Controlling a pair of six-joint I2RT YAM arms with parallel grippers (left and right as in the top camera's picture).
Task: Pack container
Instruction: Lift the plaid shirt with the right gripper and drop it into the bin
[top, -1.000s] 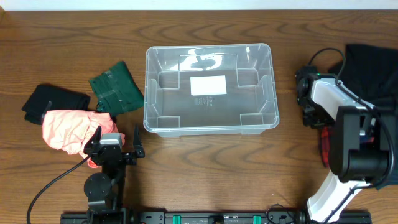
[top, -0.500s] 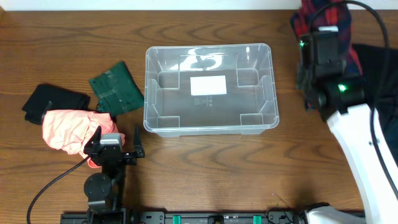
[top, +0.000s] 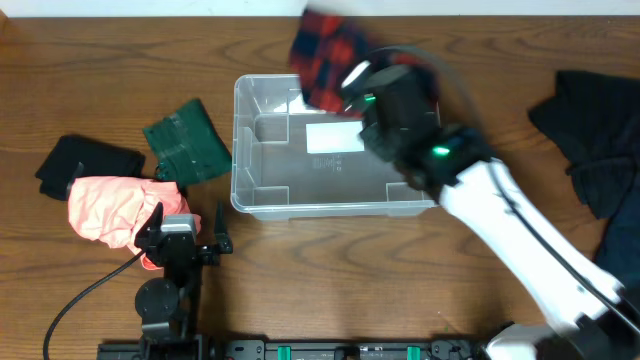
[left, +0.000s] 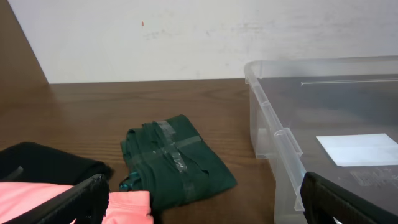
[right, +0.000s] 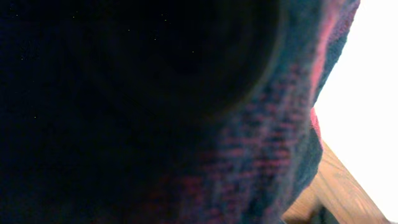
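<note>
The plaid cloth (top: 326, 62) is hanging above the empty container, so the robot's right gripper should keep bringing the cloth down toward the white label (top: 335, 138) until it is inside the container's sides.
The clear plastic container (top: 237, 150) stands in the middle of the table, a white label on its bottom, with nothing inside. My right gripper (top: 352, 78) hovers over its back middle part, shut on a red and navy plaid cloth (top: 328, 45) that hides the fingers. That plaid cloth (right: 267, 155) fills nearly the whole right wrist view. My left gripper (top: 190, 218) rests open at the front left, beside a pink cloth (top: 115, 208). In the left wrist view the container (left: 273, 124) is on the right and nothing lies between the fingers (left: 81, 199).
A folded dark green cloth (top: 185, 140) lies just left of the container, also seen as the green cloth (left: 177, 158). A black cloth (top: 88, 163) sits further left. A dark garment (top: 590, 130) is heaped at the right edge. A white wall stands behind the table.
My right arm has lifted the plaid cloth from the right side of the table and swung it left, over the container's back. The left arm has stayed still.
</note>
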